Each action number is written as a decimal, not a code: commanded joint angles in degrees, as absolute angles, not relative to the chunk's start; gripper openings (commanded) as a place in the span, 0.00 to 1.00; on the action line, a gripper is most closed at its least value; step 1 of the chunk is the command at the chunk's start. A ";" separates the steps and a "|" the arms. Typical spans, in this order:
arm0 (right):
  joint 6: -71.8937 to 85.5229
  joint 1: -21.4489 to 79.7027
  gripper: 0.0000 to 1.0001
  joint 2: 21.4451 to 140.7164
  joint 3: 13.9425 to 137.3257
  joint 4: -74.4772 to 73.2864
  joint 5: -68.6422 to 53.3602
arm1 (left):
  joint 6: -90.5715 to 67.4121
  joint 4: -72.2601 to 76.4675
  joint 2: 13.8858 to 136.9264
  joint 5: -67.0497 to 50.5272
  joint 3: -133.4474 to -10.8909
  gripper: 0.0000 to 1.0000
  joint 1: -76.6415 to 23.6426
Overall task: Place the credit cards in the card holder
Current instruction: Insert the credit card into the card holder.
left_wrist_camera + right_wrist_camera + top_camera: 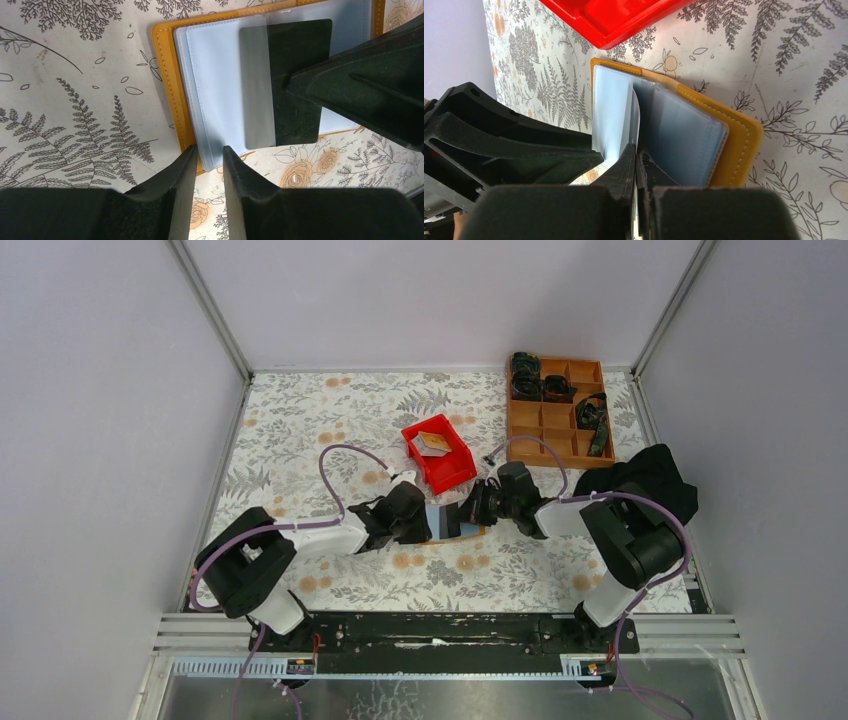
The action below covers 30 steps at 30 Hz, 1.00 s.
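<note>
The dark credit card is only partway into the clear sleeve (270,85). My right gripper should open and then push the card's exposed edge (330,42) farther in.
The card holder (167,75) lies open on the flowered cloth, a tan-orange cover with clear sleeves inside. A dark credit card (280,115) sits partly inside one sleeve, its left part greyed by the plastic. My right gripper (638,152) is shut on this card (635,115), which shows edge-on between the sleeves of the holder (739,145). My left gripper (207,152) stands at the holder's near corner, jaws a little apart, the table showing through the gap. From above, both grippers (420,523) (462,515) meet over the holder (441,520). More cards (433,443) lie in the red bin.
The red bin (458,475) stands just behind the holder. An orange-brown compartment tray (548,435) holding dark items is at the back right. A black cloth (655,475) lies near the right arm. Grey walls enclose the table.
</note>
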<state>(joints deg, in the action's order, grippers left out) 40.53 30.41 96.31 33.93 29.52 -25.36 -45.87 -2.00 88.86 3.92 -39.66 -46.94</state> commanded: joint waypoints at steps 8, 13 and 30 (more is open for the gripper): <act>37.41 33.05 0.00 98.76 33.91 22.62 -24.76 | -44.74 -7.12 88.00 5.39 -36.19 0.34 -47.38; 36.17 33.78 0.17 98.85 36.07 19.68 -24.74 | -44.73 -6.78 87.45 5.30 -35.95 0.37 -47.42; 31.02 34.37 0.49 93.33 41.41 5.13 -18.82 | -47.26 -2.30 85.80 5.24 -33.31 0.38 -47.37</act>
